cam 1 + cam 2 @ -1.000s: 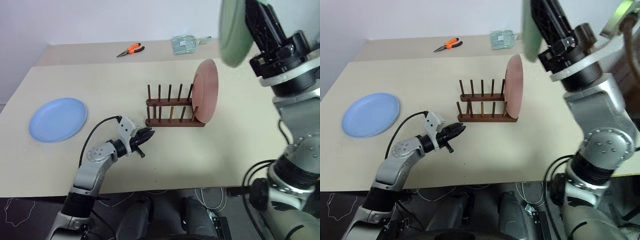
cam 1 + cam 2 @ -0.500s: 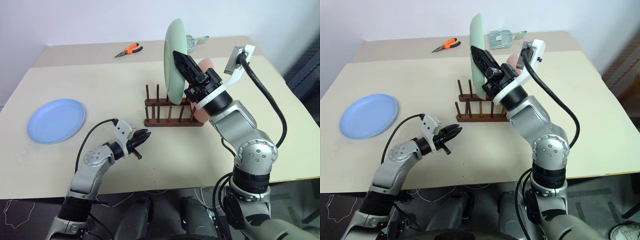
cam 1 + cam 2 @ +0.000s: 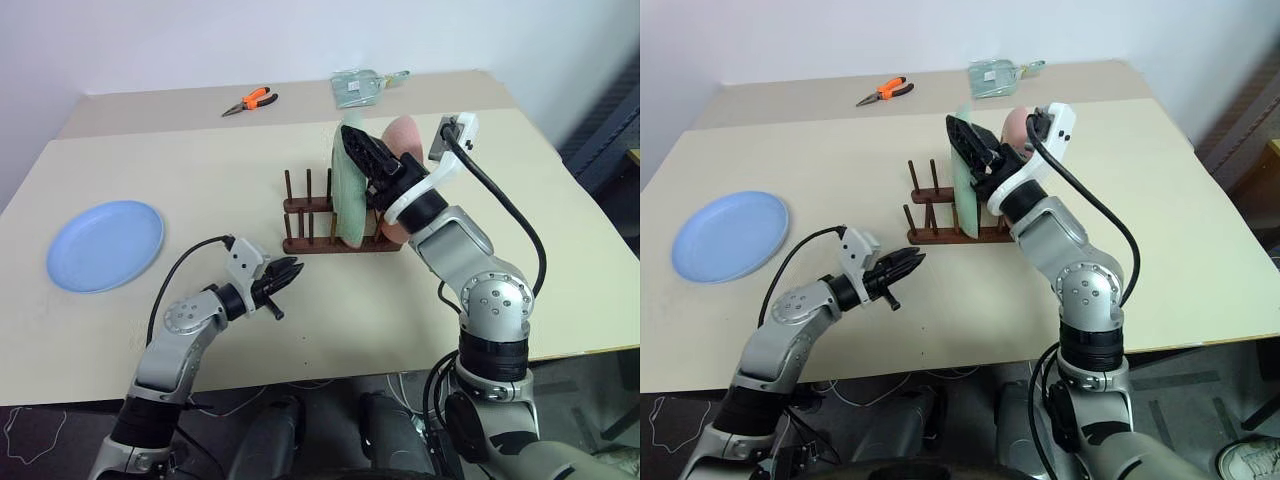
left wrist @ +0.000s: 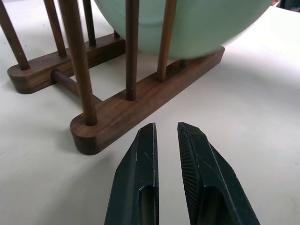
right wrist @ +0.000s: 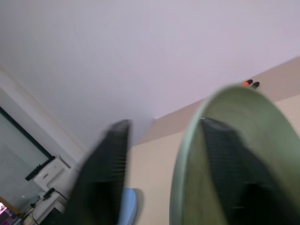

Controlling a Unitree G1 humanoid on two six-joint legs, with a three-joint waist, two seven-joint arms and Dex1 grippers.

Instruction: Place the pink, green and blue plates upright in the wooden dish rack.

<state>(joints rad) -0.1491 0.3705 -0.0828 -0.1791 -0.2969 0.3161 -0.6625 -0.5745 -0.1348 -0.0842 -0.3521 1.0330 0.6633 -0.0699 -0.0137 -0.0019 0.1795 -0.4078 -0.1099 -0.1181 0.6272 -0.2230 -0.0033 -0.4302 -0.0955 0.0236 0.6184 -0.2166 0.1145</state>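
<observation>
The blue plate [image 3: 105, 245] is lying flat, far from the robot's right gripper, so the left gripper should grab it by its near rim [image 3: 88, 290] and pass it to the right gripper.
The green plate [image 3: 347, 200] stands upright between the pegs of the wooden dish rack [image 3: 310, 243], beside the pink plate [image 3: 405, 135], which stands upright at the rack's right end. My right gripper [image 3: 362, 150] sits over the green plate's top edge. In the right wrist view its fingers [image 5: 105, 173] are spread wide, one clear of the plate and one against its inner face. The blue plate [image 3: 105, 245] lies flat at the table's left. Low over the table, just in front of the rack's left end, my left gripper [image 4: 165, 136] is shut on nothing.
Orange-handled pliers [image 3: 250, 100] and a clear packet [image 3: 360, 85] lie on the far table behind the rack. A black cable loops from my left wrist [image 3: 185, 270]. Bare tabletop [image 3: 200, 180] lies between the blue plate and the rack.
My right arm came down and left with the green plate and lowered it between the rack's pegs beside the pink plate. Its fingers have spread apart. The left arm stayed still.
</observation>
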